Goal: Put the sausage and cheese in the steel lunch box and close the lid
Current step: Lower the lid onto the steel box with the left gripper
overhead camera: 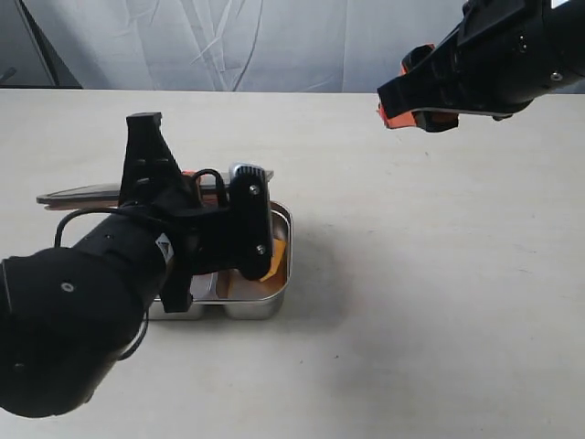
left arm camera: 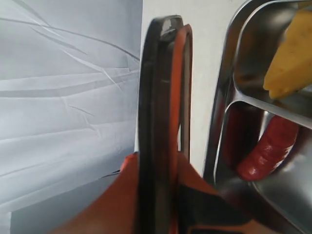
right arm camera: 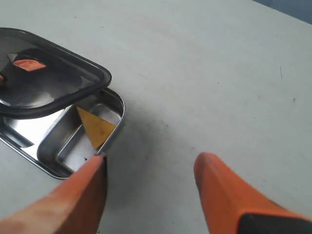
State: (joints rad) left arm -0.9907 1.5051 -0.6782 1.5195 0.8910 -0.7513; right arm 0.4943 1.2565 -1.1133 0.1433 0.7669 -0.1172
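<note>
The lid's orange tab (right arm camera: 29, 64) is facing up above the lunch box, so the robot's left gripper should go on lowering the lid over the cheese until the lid touches the lunch box's rim (overhead camera: 290, 240).
The steel lunch box (overhead camera: 280, 291) sits on the table under my left arm. The cheese (right arm camera: 97, 127), a yellow wedge, leans in one compartment. The dark-red sausage (left arm camera: 268, 151) lies in the compartment beside it. My left gripper (left arm camera: 158, 163) is shut on the edge of the dark translucent lid (right arm camera: 53, 87), holding it above the box so that it covers part of it. The lid's orange valve tab (right arm camera: 28, 63) faces up. My right gripper (right arm camera: 151, 165) hangs open and empty above the bare table, off to the box's right.
The pale table (overhead camera: 439, 274) stretches to the right of the box. A grey wrinkled backdrop (overhead camera: 228, 46) closes off the far edge. My bulky left arm (overhead camera: 82, 311) hides the near left part of the box.
</note>
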